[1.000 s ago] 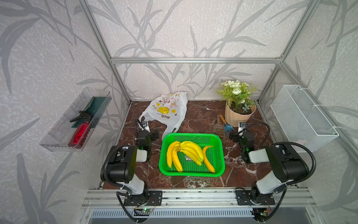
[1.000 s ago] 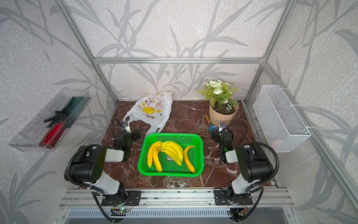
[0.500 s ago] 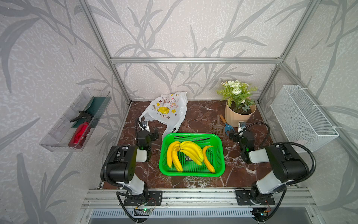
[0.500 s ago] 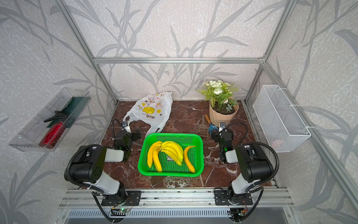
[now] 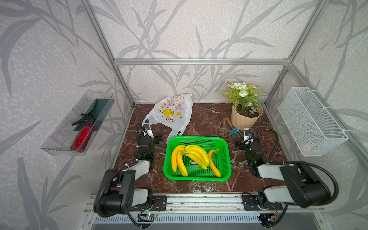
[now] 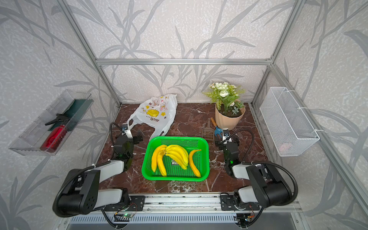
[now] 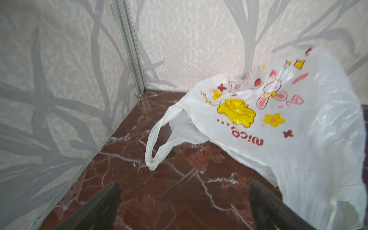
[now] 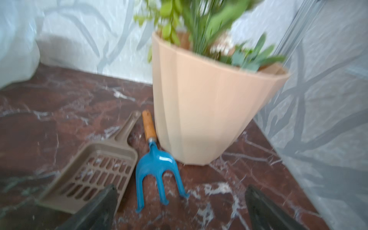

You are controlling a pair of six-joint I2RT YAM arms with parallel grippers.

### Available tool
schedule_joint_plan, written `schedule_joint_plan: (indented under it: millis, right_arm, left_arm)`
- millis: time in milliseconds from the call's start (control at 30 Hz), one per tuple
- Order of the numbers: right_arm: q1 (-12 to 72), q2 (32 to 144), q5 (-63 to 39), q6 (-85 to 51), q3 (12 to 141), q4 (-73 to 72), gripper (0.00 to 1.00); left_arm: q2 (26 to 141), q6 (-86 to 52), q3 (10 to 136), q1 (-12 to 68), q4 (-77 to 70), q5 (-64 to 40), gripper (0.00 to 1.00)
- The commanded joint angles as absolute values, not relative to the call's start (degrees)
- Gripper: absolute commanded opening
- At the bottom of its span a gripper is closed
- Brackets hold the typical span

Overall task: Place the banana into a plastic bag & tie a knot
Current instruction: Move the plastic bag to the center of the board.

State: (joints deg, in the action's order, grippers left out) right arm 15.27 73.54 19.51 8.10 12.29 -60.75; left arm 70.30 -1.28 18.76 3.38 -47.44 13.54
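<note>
The white plastic bag [image 5: 172, 113] will gape open when the robot lifts the printed layer's loose edge [image 7: 194, 124], because that edge lies over the layer beneath.
A bunch of yellow bananas [image 5: 196, 154] [image 6: 177, 155] and a single banana [image 5: 214, 163] [image 6: 193, 162] lie in a green perforated basket [image 5: 199, 138]. Behind it, at the back wall, the white plastic bag [image 5: 171, 113] [image 6: 155, 113] [image 7: 278, 129] lies crumpled, with one handle loop [image 7: 157, 143] loose on the floor. No knot is in view. My left gripper [image 5: 149, 137] [image 6: 129, 137] [image 7: 184, 191] stands open and empty left of the basket, pointing at the bag. Right of the basket my right gripper [image 5: 247, 140] [image 6: 227, 140] [image 8: 180, 197] is open and empty.
A beige flower pot [image 5: 246, 117] [image 8: 209, 111] stands at the back right, with a brown scoop [image 5: 224, 132] [image 8: 95, 171] and a blue hand fork [image 5: 235, 131] [image 8: 155, 165] just before my right gripper. A clear wall tray [image 5: 59, 139] holds a red spray bottle. A white wire basket [image 5: 310, 121] hangs on the right wall.
</note>
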Motion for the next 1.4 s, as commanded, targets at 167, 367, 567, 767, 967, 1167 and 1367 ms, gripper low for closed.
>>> schedule_joint_plan:
  millis: [167,367,567,767,967,1167,1367]
  right_arm:
    - [24.66,46.31,24.83,15.19,29.48,-30.2,0.99]
    - [29.51,50.62,25.87,-18.69,62.86,23.37,0.99]
    - [33.56,58.2,11.37,-16.35,65.67,26.71,1.0]
    - [37.64,67.39,5.57,-18.4,66.46,35.49,0.9]
    - [38.6,71.21,-3.28,-20.52,63.01,33.44,0.84]
    - [40.41,75.75,-7.16,-21.61,62.64,33.52,0.79]
    - [40.7,77.33,-7.65,-23.9,61.17,31.48,0.79]
  left_arm:
    - [55.24,-3.82,30.74,7.92,-26.39,20.37,0.99]
    - [57.63,-38.64,58.48,8.74,24.44,31.23,0.99]
    - [70.5,-49.4,64.44,2.03,34.67,12.93,0.99]
    - [92.35,-51.3,81.42,-3.07,51.12,5.07,0.96]
    - [103.6,-53.35,87.14,-7.02,38.39,-4.44,0.87]
    - [113.56,-56.73,90.7,-9.69,25.35,-12.26,0.78]
    - [120.92,-55.03,94.57,-9.41,20.68,-14.86,0.77]
